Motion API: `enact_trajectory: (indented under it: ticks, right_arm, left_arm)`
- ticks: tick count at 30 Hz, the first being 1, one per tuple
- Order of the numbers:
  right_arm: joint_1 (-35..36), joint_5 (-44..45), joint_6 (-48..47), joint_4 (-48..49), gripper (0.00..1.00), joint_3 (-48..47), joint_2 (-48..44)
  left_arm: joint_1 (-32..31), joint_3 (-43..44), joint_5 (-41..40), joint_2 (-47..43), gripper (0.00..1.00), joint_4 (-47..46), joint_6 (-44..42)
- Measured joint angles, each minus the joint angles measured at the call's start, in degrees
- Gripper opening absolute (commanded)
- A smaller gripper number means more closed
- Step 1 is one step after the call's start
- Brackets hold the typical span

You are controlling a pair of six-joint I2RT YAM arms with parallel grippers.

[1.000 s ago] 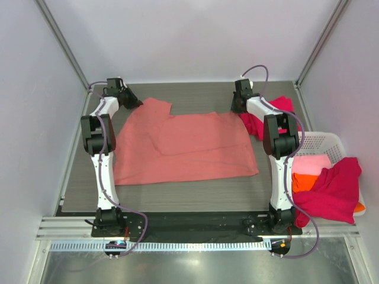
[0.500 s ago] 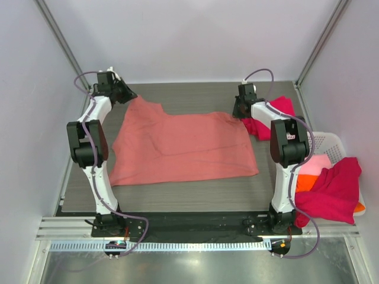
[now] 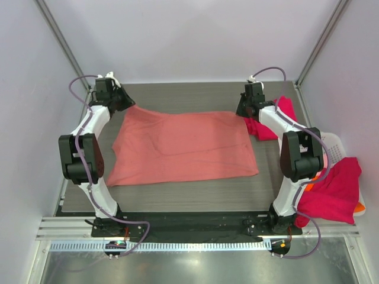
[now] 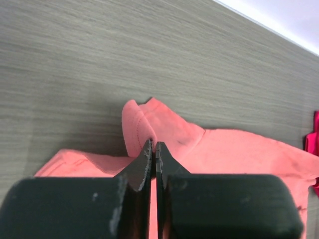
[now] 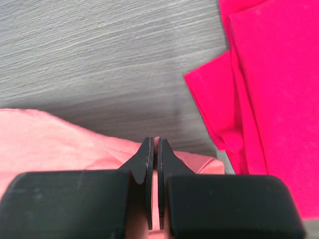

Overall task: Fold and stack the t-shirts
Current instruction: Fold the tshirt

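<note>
I go on moving my left gripper toward the t-shirt's near edge, both grippers stretching the salmon-pink t-shirt's far edge (image 3: 183, 113), and release its corner close to the t-shirt's near edge (image 3: 130, 156).
A salmon-pink t-shirt (image 3: 183, 147) lies spread across the middle of the table. My left gripper (image 3: 127, 103) is shut on its far left corner, and the wrist view shows the cloth (image 4: 164, 134) pinched between the jaws. My right gripper (image 3: 243, 112) is shut on the far right corner, with salmon cloth (image 5: 99, 149) caught between its jaws. A crimson-red t-shirt (image 3: 273, 121) lies crumpled just right of that gripper, seen also in the right wrist view (image 5: 274, 74). Another crimson-red t-shirt (image 3: 334, 192) drapes over the basket, with a bit of orange cloth (image 3: 359, 207) showing under it.
The white lattice basket (image 3: 333, 144) stands at the right edge of the table, partly behind my right arm. The enclosure's white walls and metal posts close in the back and sides. Bare grey tabletop (image 3: 177, 97) runs along the far edge.
Both grippers have moved outward, drawing the salmon-pink shirt's far edge straight. The left sleeve that stuck out is now pulled flat. The shirts at the basket have not moved.
</note>
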State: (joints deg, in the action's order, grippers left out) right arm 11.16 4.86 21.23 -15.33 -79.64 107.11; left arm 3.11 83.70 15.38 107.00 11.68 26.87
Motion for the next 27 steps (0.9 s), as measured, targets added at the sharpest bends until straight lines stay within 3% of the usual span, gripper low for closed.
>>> enact_trajectory:
  ticks: [6, 16, 27]
  right_arm:
    - [0.00, 0.13, 0.44, -0.35, 0.01, 4.31, -4.50]
    - [0.02, 0.13, 1.51, -1.03, 0.01, 8.07, -7.61]
    - [0.02, 1.20, 2.05, -1.97, 0.01, 14.23, -14.97]
  left_arm:
    - [-2.14, -5.60, -3.87, -7.45, 0.00, 0.61, -2.25]
    - [-9.03, -7.69, -17.11, -18.18, 0.00, 8.26, -7.96]
    - [-9.64, -15.69, -24.06, -25.86, 0.00, 15.63, -7.52]
